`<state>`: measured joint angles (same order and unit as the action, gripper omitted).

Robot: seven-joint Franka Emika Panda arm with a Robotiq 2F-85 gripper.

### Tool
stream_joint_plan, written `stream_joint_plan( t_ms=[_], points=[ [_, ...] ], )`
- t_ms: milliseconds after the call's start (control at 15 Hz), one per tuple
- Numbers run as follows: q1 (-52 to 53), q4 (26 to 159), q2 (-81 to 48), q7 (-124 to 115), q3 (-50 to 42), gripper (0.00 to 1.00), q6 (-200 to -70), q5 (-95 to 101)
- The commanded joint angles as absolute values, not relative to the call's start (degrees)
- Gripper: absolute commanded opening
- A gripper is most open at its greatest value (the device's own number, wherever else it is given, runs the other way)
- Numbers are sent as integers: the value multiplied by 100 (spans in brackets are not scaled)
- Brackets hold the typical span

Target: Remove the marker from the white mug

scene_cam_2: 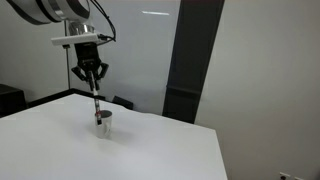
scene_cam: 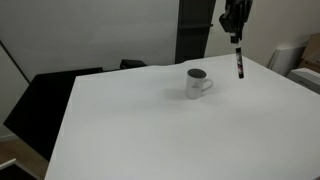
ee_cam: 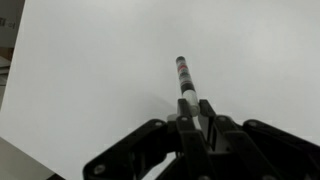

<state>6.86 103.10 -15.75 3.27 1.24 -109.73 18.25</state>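
My gripper should go on lowering the marker (scene_cam: 240,65), which hangs clear of the white mug, until its tip touches the open white table (scene_cam: 257,128), and then let go.
The white mug (scene_cam: 197,83) stands upright on the white table (scene_cam: 150,130) with its handle to one side; it also shows in an exterior view (scene_cam_2: 104,122). My gripper (scene_cam: 235,33) hangs in the air above and beside the mug and is shut on the marker (scene_cam: 239,60). The marker hangs below the fingers, clear of the mug. In an exterior view the marker (scene_cam_2: 95,102) shows in front of the mug. In the wrist view the marker (ee_cam: 186,82) sticks out from between the shut fingers (ee_cam: 196,122); the mug is out of view there.
A dark pillar (scene_cam_2: 190,60) stands behind the table. A black chair or panel (scene_cam: 45,100) sits at the table's side. A small black object (scene_cam: 285,57) stands at the far edge.
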Motion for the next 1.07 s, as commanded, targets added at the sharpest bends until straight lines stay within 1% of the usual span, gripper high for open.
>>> stream_joint_plan(
  t_ms=[0,200,1000],
  points=[
    [515,10353,-1957,437,119,6,-10761,1761],
    [400,10408,-2368,463,56,6,-10873,1839],
    [-108,10073,-3668,454,-38,6,-10763,834]
  ],
)
